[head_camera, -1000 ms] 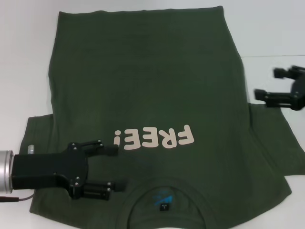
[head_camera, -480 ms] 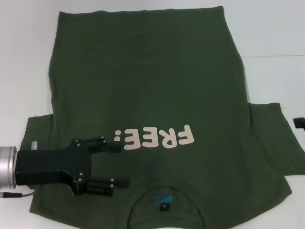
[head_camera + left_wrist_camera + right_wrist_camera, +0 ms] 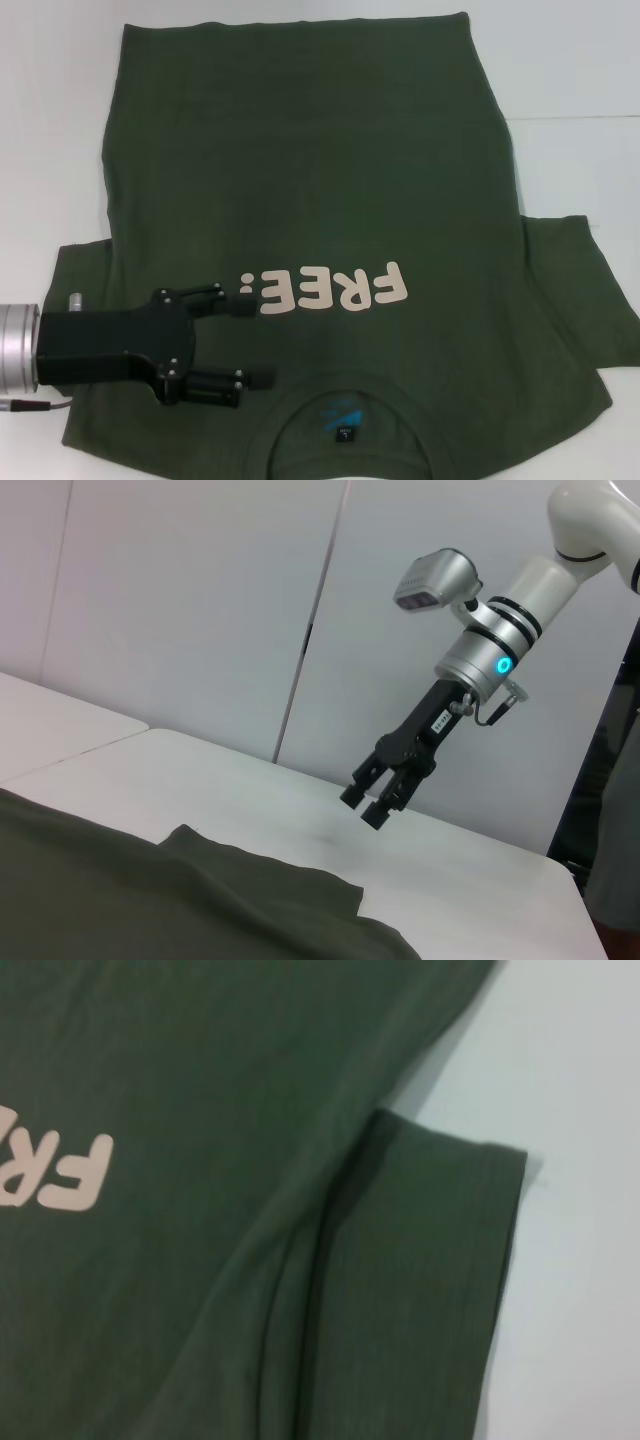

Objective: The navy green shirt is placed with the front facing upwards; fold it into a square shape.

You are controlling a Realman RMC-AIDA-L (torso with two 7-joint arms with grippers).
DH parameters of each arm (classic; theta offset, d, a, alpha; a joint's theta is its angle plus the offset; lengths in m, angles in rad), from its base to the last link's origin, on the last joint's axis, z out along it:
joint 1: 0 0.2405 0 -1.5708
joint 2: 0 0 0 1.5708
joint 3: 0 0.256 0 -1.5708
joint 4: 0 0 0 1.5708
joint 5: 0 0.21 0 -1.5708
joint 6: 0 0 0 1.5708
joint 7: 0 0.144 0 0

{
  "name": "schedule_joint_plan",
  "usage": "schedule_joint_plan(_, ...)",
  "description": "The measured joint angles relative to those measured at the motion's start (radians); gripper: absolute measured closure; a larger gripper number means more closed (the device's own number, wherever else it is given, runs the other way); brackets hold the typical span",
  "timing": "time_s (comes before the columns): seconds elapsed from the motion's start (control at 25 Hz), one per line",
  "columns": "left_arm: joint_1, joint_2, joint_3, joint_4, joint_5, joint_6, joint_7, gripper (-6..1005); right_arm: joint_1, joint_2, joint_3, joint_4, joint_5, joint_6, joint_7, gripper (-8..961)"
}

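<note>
The sleeve's hem (image 3: 608, 268) is flat and faces the open fingers of my right gripper, so I keep bringing them down until they reach the hem's collar-side end (image 3: 631, 346), then close there.
The navy green shirt (image 3: 320, 170) lies flat and face up on the white table (image 3: 570, 80), collar nearest me, with the cream "FREE!" lettering (image 3: 330, 288) and a blue neck label (image 3: 343, 432) showing. My left gripper (image 3: 258, 343) is open and lies sideways just over the shirt's left shoulder, between lettering and collar. My right gripper (image 3: 368, 805) is out of the head view. The left wrist view shows it open, raised above the table beyond the shirt's right sleeve (image 3: 270, 880). The right wrist view looks down on that sleeve (image 3: 430, 1260) and part of the lettering (image 3: 60, 1170).
Both sleeves are spread out to the sides, the right one (image 3: 580, 290) near the table's right side. White wall panels (image 3: 200, 610) stand behind the table. A table seam (image 3: 575, 118) runs at the far right.
My right gripper has lifted away to the right and left the head view. My left gripper has slid a little to the right over the shirt's shoulder, still open.
</note>
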Motion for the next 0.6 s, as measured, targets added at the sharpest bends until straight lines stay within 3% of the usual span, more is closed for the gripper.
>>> schedule_joint_plan(0.6, 0.002, -0.012, 0.002, -0.003, -0.001, -0.011, 0.021, 53, 0.032, -0.020, 0.021, 0.183, -0.025, 0.050, 0.069, 34)
